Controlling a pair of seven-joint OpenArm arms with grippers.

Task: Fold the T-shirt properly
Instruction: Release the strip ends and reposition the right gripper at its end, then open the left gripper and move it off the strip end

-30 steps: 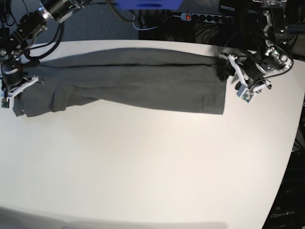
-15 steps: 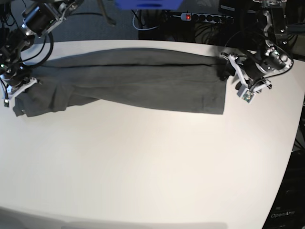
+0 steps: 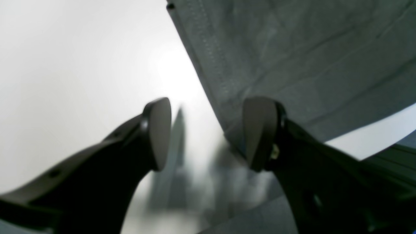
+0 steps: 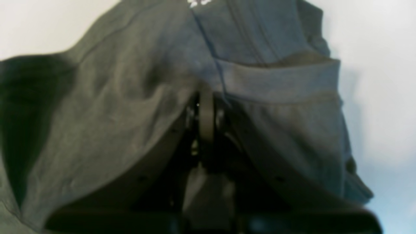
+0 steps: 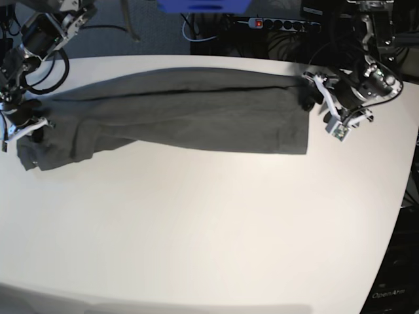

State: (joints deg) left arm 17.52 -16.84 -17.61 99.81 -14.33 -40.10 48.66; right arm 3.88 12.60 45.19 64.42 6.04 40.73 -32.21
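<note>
The T-shirt's hemmed edge [image 3: 223, 121] lies at a slant beneath the end of my left gripper's finger, with only a narrow strip of cloth inside the gripper's gap. So I should move outward, turn the gripper and come in over the hemmed edge [image 5: 306, 128].
The dark grey T-shirt [image 5: 196, 111] lies as a long band across the far part of the white table. At its left end in the base view, my right gripper [image 5: 31, 129] is shut on the cloth. The right wrist view shows the right gripper [image 4: 206, 110] closed, with bunched T-shirt [image 4: 113, 113] fabric draped around it. My left gripper [image 5: 308, 98] stands open at the shirt's right end. In the left wrist view the left gripper [image 3: 208, 135] has table and the shirt's edge between its fingers. One fingertip [image 3: 256, 133] hovers above the hemmed edge of the T-shirt [image 3: 308, 58].
The white table [image 5: 196, 229] stretches bare toward the near side and curves away at its right edge [image 5: 400, 196]. Behind the table lie a power strip [image 5: 281, 24], cables and a blue object [image 5: 203, 5].
The right arm has swung toward the left and slightly nearer, dragging the shirt's left end with it. The left arm and the shirt's right end have stayed put.
</note>
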